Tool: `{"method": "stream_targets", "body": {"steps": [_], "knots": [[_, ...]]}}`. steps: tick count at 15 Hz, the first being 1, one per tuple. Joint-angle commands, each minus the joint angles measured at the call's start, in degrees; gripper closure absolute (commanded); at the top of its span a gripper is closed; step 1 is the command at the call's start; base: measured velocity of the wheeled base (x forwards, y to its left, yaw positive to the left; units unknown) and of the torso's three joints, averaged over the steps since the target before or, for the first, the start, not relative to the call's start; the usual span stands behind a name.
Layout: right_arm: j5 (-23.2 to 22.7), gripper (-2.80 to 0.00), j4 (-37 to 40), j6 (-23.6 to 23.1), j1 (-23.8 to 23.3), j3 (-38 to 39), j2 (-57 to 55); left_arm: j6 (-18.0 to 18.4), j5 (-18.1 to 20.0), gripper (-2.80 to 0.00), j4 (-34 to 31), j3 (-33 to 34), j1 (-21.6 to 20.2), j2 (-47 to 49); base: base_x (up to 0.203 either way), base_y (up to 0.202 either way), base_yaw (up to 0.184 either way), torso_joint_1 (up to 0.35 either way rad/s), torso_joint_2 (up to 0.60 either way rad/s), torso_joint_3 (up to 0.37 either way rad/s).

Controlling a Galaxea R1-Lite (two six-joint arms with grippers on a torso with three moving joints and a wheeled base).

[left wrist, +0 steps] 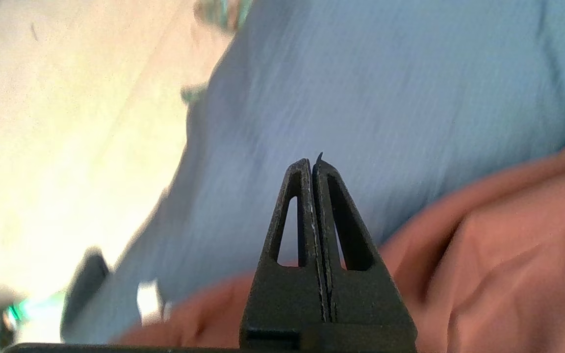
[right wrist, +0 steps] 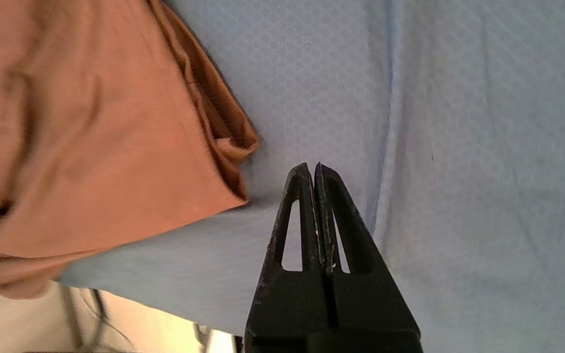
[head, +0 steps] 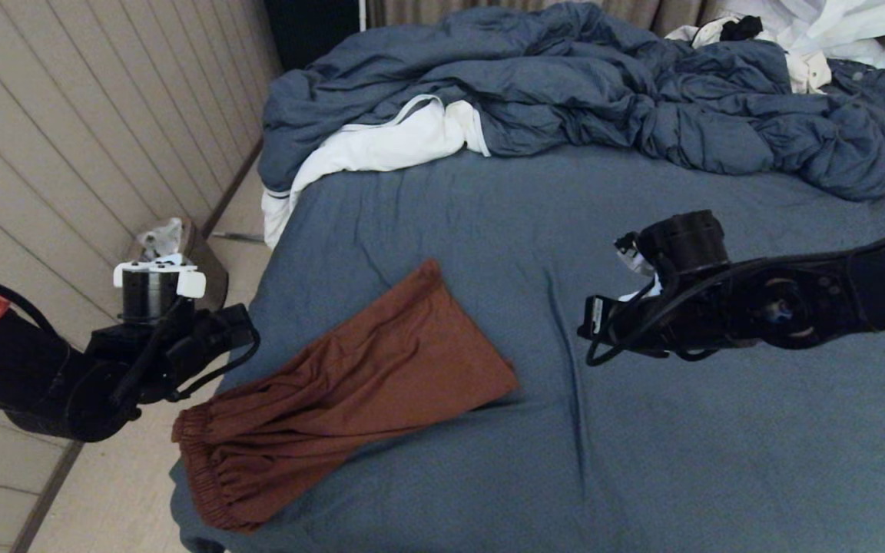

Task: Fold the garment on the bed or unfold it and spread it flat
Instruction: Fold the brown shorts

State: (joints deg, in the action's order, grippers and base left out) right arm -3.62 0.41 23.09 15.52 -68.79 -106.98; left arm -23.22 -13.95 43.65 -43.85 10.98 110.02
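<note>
The shorts' waistband [head: 201,471] rests at the bed's edge, so my right gripper should first grab the shorts near the leg hem [head: 455,361] and pull them toward the bed's middle.
The garment [head: 350,384], rust-brown shorts, lies doubled lengthwise near the front left corner of the bed [head: 681,445]. Its gathered waistband [head: 204,476] points to the front left edge and its leg hem toward the middle. My left gripper [left wrist: 311,164] hovers shut and empty beside the bed's left edge, close to the shorts' [left wrist: 518,255] waistband end. My right gripper [right wrist: 311,169] is shut too, with nothing in it. It hangs over bare sheet just right of the leg hem [right wrist: 223,142]. In the head view both arms reach in from the sides.
A rumpled blue duvet [head: 604,92] fills the far end of the bed, with white clothes [head: 381,146] at its left end and more [head: 819,31] at the far right. A panelled wall [head: 66,153] and a small bin [head: 181,253] stand left of the bed.
</note>
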Motion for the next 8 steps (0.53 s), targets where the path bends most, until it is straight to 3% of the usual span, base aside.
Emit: {"method": "stream_targets", "body": {"steps": [1,3,4,8], "knots": [[-0.2,0.0,4.5,-1.9,-0.4,-5.9,-5.4,-2.7,2.3,-2.8,3.1,5.7,-2.6,-2.6,0.0,0.0,0.0,0.0,0.0,0.0],[-0.2,0.0,7.3,-3.5,-0.2,-10.1,-8.2,-3.1,3.7,-2.8,3.6,7.0,-3.1,-4.7,0.0,0.0,0.0,0.0,0.0,0.0],[-0.2,-2.8,8.2,-4.5,0.0,-11.7,-9.4,-3.1,4.0,-2.8,3.4,7.8,-3.1,-5.7,0.0,0.0,0.0,0.0,0.0,0.0],[-0.3,-2.8,12.1,-5.8,2.4,-19.8,-13.9,-3.1,4.8,-2.8,3.6,10.5,-3.1,-7.3,0.0,0.0,0.0,0.0,0.0,0.0]]}}
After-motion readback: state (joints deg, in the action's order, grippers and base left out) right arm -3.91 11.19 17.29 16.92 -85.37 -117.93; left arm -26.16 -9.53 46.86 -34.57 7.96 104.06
